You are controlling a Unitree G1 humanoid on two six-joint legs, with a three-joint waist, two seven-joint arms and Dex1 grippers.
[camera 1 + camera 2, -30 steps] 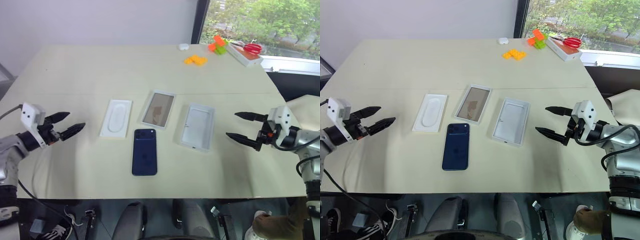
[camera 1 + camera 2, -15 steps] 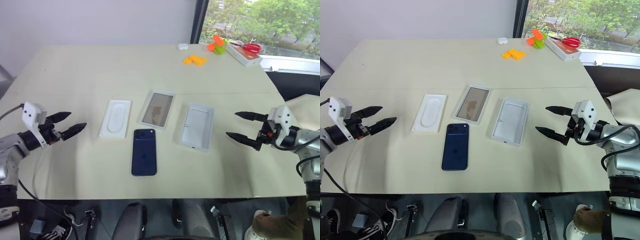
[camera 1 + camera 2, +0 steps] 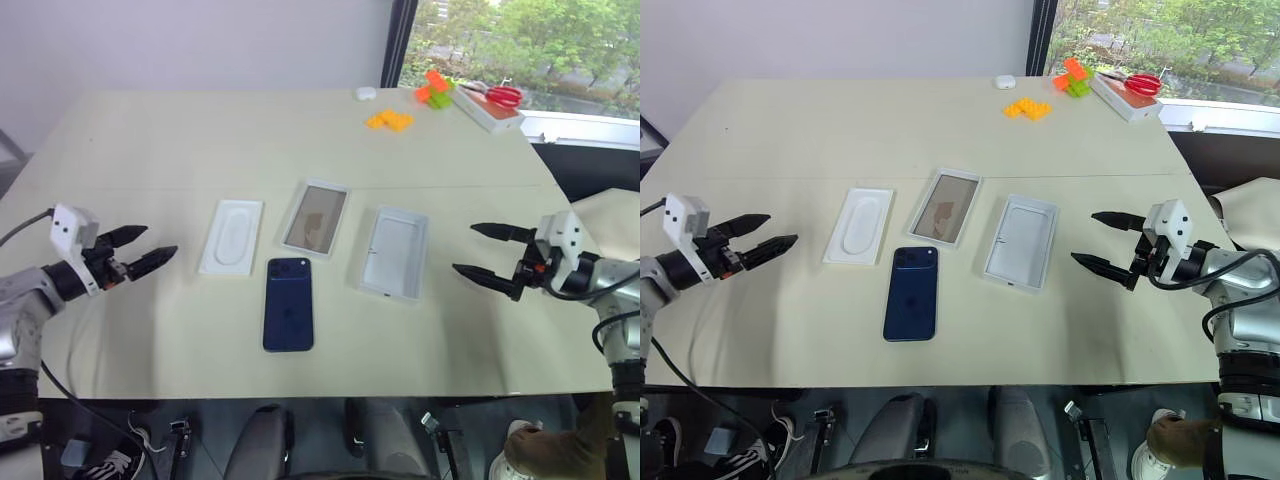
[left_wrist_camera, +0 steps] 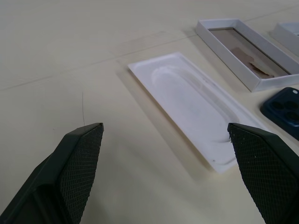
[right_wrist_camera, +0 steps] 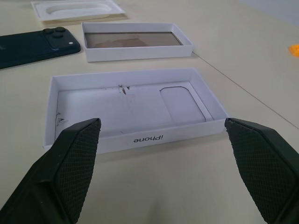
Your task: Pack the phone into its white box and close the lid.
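Observation:
The molded hollow (image 3: 236,231) and straight sides of the white insert look stiff. The insert will stay flat and hardly sag when I lift it by its long edge (image 3: 210,238).
The dark navy phone (image 3: 289,304) lies back-up on the table, its camera cluster at the far end. Just beyond it sits the white box (image 3: 317,218) with its tan floor showing. To the right of the box the lid (image 3: 395,253) lies inside-up, also seen close in the right wrist view (image 5: 131,109). My left gripper (image 3: 140,251) hovers open at the table's left side, aimed toward the middle. At the right side my right gripper (image 3: 485,252) is open too, pointing at the lid. Both are empty and well apart from the objects.
A white insert (image 3: 232,236) with an oblong recess lies left of the box. Far back right are orange blocks (image 3: 390,120), orange and green blocks (image 3: 434,90), red scissors (image 3: 500,95) on a white box and a small white case (image 3: 366,93).
My left gripper has crept slightly toward the table's middle. The right gripper and all objects are unmoved.

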